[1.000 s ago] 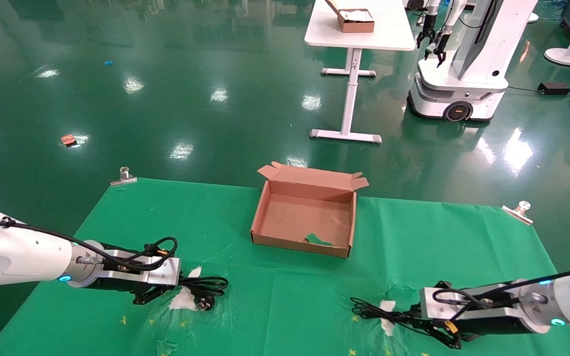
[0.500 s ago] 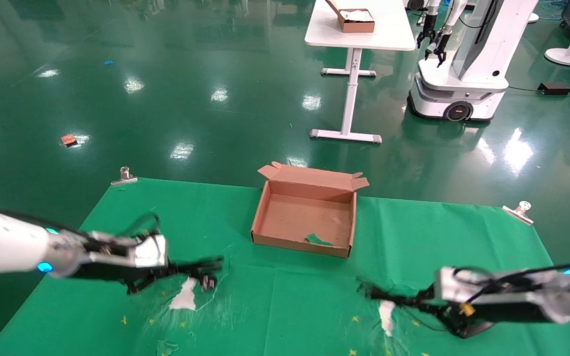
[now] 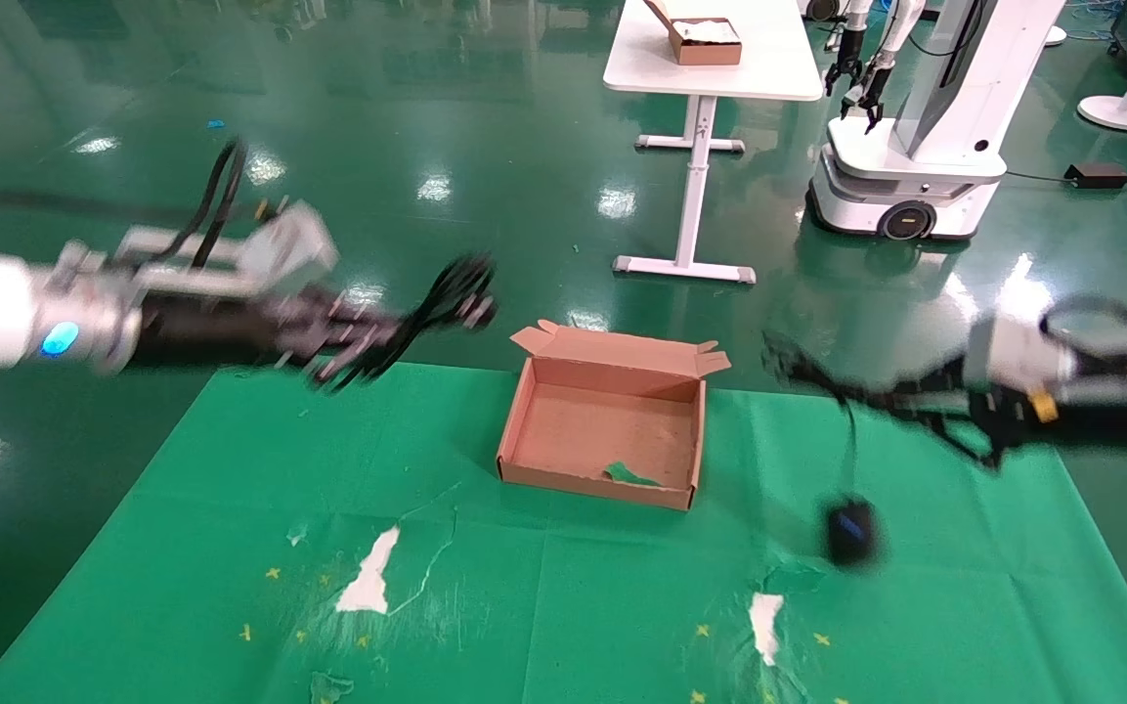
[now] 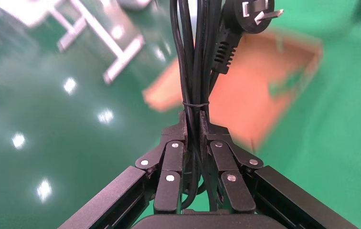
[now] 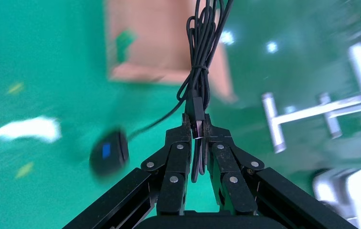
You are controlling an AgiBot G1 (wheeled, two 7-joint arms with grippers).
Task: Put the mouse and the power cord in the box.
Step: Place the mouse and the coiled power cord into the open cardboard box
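Note:
The robot's left gripper should keep the power cord away from the box, with the mouse dangling [image 3: 849,532] outside the box, while the right gripper lowers the mouse in first [image 3: 631,436].
The open brown cardboard box [image 3: 594,430] sits on the green cloth at mid-table, its lid flap folded back. My left gripper [image 3: 368,338] is raised left of the box and shut on the power cord [image 3: 446,296], a thick black bundle. In the left wrist view the gripper [image 4: 193,120] clamps the power cord [image 4: 195,62], with the plug [image 4: 256,12] beyond and the box [image 4: 269,81] below. My right gripper [image 3: 900,401] is raised right of the box, shut on the mouse's bundled cable [image 5: 201,47]. The mouse [image 3: 851,531] [image 5: 109,153] dangles below on its thin cable.
A green scrap [image 3: 631,476] lies inside the box. Torn white patches [image 3: 368,582] mark the cloth near me. Metal clips [image 3: 245,347] [image 3: 1027,416] pin its far corners. Beyond stand a white table [image 3: 778,68] holding a brown box with white contents [image 3: 705,41], and another robot [image 3: 915,127].
Both arms have lifted from the cloth near me and swung up toward the box. The power cord rose with the left gripper; the mouse left the cloth and now hangs from the right.

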